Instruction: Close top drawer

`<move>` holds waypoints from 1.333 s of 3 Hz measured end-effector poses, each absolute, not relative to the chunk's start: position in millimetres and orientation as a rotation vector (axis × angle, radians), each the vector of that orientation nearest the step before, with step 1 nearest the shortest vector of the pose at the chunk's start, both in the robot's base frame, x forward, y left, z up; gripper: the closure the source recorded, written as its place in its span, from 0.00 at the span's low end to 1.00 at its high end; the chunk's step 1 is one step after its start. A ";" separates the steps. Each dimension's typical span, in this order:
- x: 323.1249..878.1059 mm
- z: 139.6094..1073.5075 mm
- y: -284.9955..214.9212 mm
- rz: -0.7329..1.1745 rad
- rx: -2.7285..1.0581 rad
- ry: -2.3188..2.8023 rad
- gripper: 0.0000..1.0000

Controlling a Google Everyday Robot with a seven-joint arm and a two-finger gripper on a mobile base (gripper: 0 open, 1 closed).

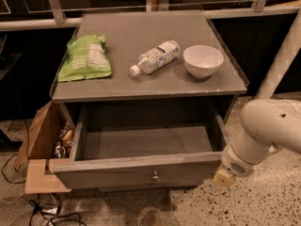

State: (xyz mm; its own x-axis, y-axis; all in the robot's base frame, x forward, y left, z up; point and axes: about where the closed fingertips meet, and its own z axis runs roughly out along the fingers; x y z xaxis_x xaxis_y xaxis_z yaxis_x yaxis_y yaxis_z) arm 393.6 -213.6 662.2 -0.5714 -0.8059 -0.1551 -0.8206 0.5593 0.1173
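The end corner of the top drawer's front (217,161) panel is next to my gripper, so next I move inward to the panel's front side (201,173) and push the drawer in.
The top drawer (136,171) of the grey cabinet stands pulled far out, and its deep box shows bare inside. A small round metal knob (155,176) sits at the centre of its front panel. My gripper (225,177) is at the end of the white arm (268,131), low beside the drawer's front right corner, just to the right of the front panel. Only its tan tip shows under the arm's wrist.
On the cabinet top (141,84) lie a green snack bag (87,58), a clear bottle on its side (155,57) and a white bowl (203,60). An open cardboard box (40,145) stands left of the drawer. Cables (47,213) lie on the floor. A white post (282,55) rises at right.
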 end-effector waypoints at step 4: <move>424.3 643.5 -198.7 0.217 -1.401 2.660 0.85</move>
State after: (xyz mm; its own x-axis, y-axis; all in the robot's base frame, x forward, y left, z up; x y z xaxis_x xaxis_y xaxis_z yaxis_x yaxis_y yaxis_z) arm 424.3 -198.7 643.5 -0.5617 -0.8077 -0.1793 -0.8261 0.5595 0.0675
